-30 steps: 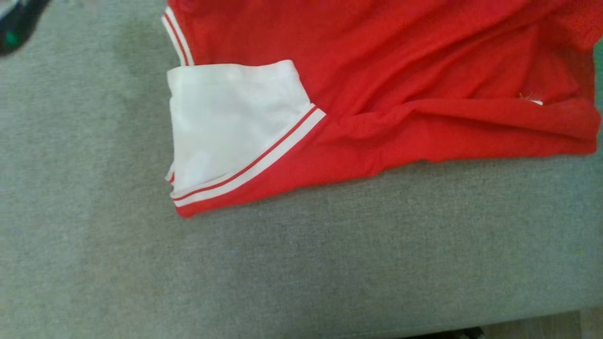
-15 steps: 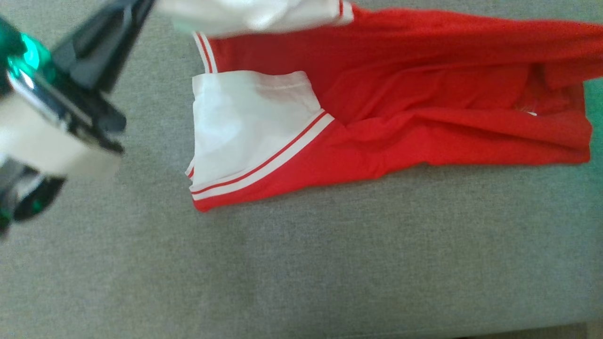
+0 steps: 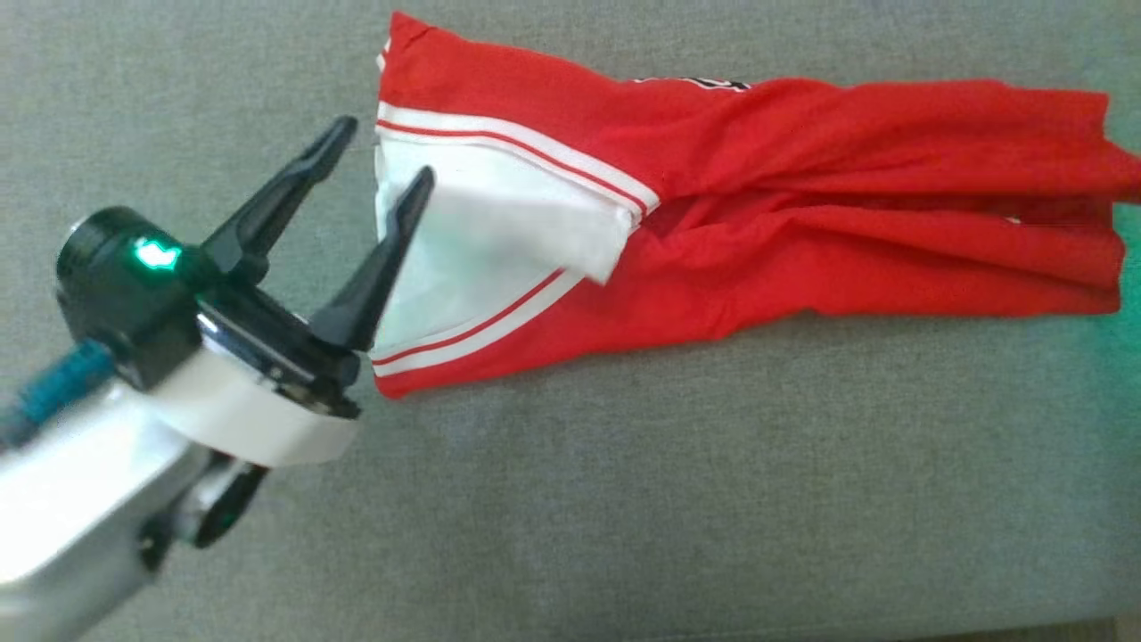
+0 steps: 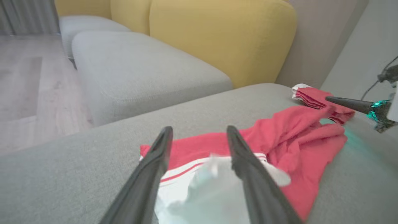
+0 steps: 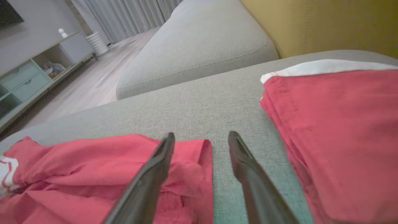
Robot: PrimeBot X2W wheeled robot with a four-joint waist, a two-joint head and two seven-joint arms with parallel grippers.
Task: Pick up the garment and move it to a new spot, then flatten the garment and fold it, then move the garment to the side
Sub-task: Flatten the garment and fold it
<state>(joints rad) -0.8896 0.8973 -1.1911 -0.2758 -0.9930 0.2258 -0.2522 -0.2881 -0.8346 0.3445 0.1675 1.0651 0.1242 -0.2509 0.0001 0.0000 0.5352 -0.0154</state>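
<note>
The red garment (image 3: 920,198) should show a printed number on its bottom side when I fold it over, because black and white print (image 3: 714,84) peeks out along one long edge.
The red garment (image 3: 802,196) lies in a long, creased strip across the grey sofa cushion (image 3: 624,499). Its white sleeve (image 3: 499,223), edged with red and white stripes, is folded over the strip's left end. My left gripper (image 3: 383,152) hovers open at that end with nothing between its fingers; the left wrist view shows the white sleeve (image 4: 199,193) just below them. My right gripper (image 5: 201,135) is open over the garment's other end (image 5: 93,161), its left finger above the red hem, and holds nothing. From the left wrist view it appears at the far right (image 4: 345,102).
A second red garment (image 5: 326,130), folded flat with a white edge, lies on the cushion just right of my right gripper. Yellow backrests (image 4: 217,37) stand behind, another grey cushion (image 4: 140,71) sits beside, and wooden floor (image 4: 31,93) lies beyond.
The white sleeve, lifted half a second ago, now lies folded over the garment's left end. My left gripper has come down open beside it. The head camera has shifted.
</note>
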